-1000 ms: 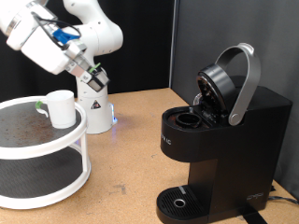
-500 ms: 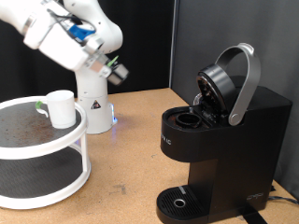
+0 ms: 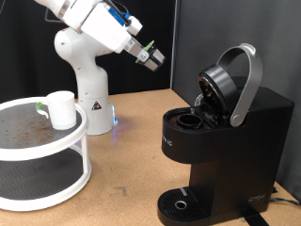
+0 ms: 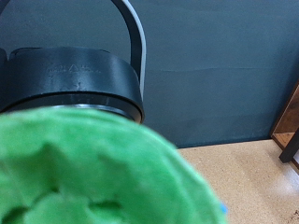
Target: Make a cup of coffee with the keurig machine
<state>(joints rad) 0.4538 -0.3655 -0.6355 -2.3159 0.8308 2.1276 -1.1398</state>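
My gripper should tilt down and lower the pod into the open pod chamber (image 3: 190, 121), because it is pointing the pod at the raised lid (image 3: 219, 89) above that chamber.
The keurig machine (image 3: 221, 141) stands at the exterior view's right with its lid raised and the pod chamber (image 3: 188, 120) open. In the air up and to the left of the machine, my gripper (image 3: 150, 56) is shut on a small dark pod with a green top (image 3: 148, 57). In the wrist view the blurred green pod (image 4: 89, 173) fills the foreground, with the machine's raised lid (image 4: 70, 82) and arched handle (image 4: 136, 37) behind it. The white cup (image 3: 61, 109) with a pale green handle sits on the top tier of the rack, far from the gripper.
A white two-tier round rack (image 3: 42, 179) takes up the exterior view's left. The robot's white base (image 3: 92, 104) stands behind it on the wooden table (image 3: 127, 160). A black curtain backs the scene. The drip tray (image 3: 179, 202) lies at the machine's foot.
The arm has swung from above the rack towards the exterior view's right, carrying the pod up and closer to the open machine. Cup and machine have not moved.
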